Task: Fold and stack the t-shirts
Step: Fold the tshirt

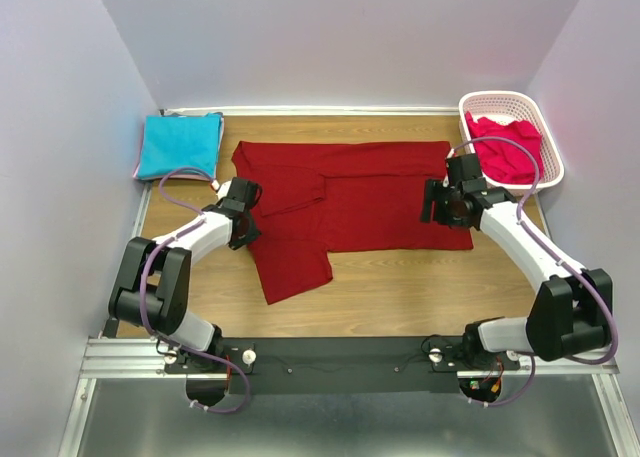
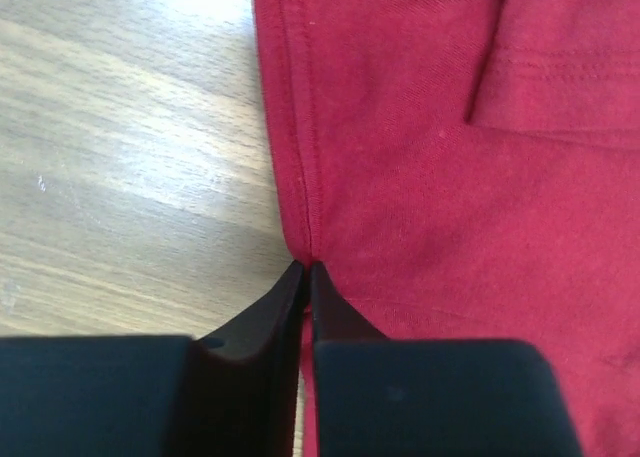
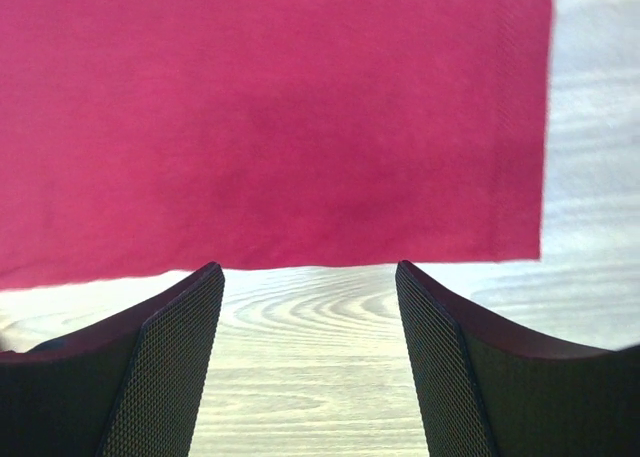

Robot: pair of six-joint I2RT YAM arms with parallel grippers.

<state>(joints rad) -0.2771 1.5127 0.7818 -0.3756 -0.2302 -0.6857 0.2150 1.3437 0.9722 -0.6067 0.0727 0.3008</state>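
Observation:
The near sleeve [image 1: 294,274] is beyond the dark red t-shirt's near edge [image 1: 385,249], so I expect it to still poke out when I fold that edge back.
The dark red t-shirt [image 1: 350,192] lies spread sideways across the middle of the table, one sleeve folded in on it. My left gripper [image 1: 248,232] sits low at its left edge. In the left wrist view it [image 2: 307,267] is shut, with the seam edge of the dark red cloth [image 2: 450,177] pinched between the jaws. My right gripper [image 1: 437,215] hovers open near the shirt's near right corner. In the right wrist view it [image 3: 308,272] has bare wood between its fingers, just short of the cloth edge [image 3: 280,117]. A folded turquoise t-shirt [image 1: 180,145] lies at the back left.
A white latticed basket [image 1: 552,167] stands at the back right with a pinkish-red t-shirt [image 1: 508,147] bunched inside. Pale walls close in the table on the left, back and right. Bare wood [image 1: 400,287] runs along the front, ahead of the arm bases.

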